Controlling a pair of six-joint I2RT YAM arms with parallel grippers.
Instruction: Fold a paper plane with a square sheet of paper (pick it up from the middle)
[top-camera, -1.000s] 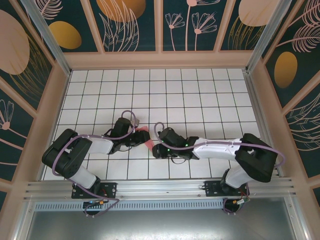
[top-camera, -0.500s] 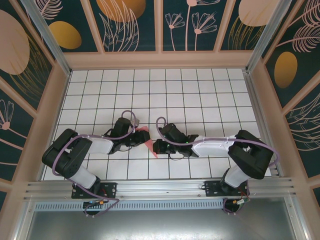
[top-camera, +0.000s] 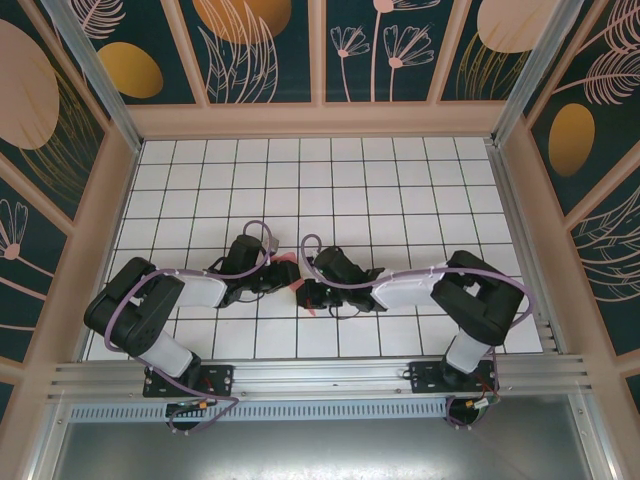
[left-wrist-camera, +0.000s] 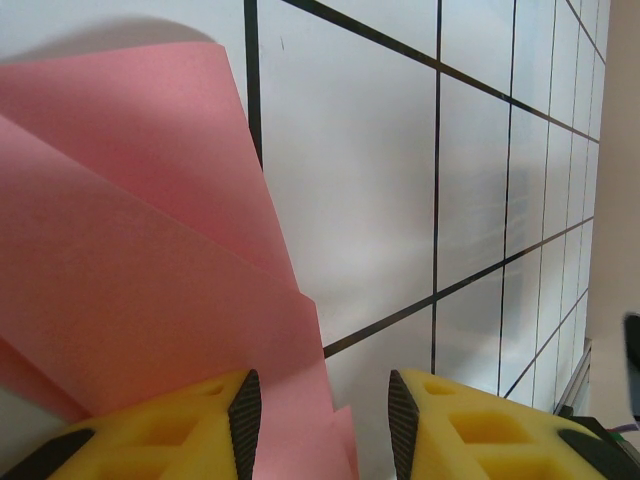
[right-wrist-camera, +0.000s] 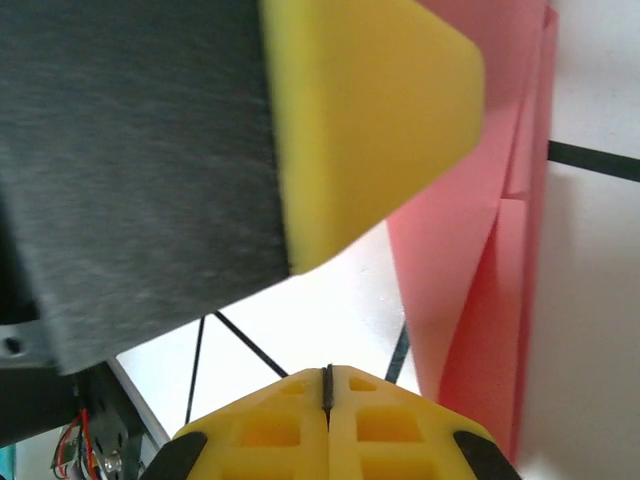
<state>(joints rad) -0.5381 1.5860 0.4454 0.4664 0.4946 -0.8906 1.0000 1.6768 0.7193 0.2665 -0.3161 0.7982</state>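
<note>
My right gripper should move back onto the folded narrow part (right-wrist-camera: 468, 355), because its closed fingers are off the paper's edge (right-wrist-camera: 408, 300), close under my left gripper's finger.
The square sheet of paper (left-wrist-camera: 130, 250) is salmon pink and folded into overlapping layers, lying on the white grid table. Whether it has the shape of the paper plane I cannot tell. From above, a sliver of the paper (top-camera: 286, 262) shows between the two wrists. My left gripper (left-wrist-camera: 325, 400) (top-camera: 288, 276) is open, and an edge of the paper runs between its jaws, nearer the right pad. My right gripper (right-wrist-camera: 327, 375) (top-camera: 302, 292) is shut on nothing, just left of the paper (right-wrist-camera: 470, 250) and below the left gripper's yellow finger (right-wrist-camera: 360, 110).
The white grid table (top-camera: 400, 190) stretches behind the arms. Wooden walls (top-camera: 320, 120) enclose it at the back and both sides. An aluminium rail (top-camera: 320, 375) runs along the near edge. The two wrists are close together at the front centre.
My right gripper has shut and moved left, up against the left gripper, covering more of the paper from above. The left arm has stayed still.
</note>
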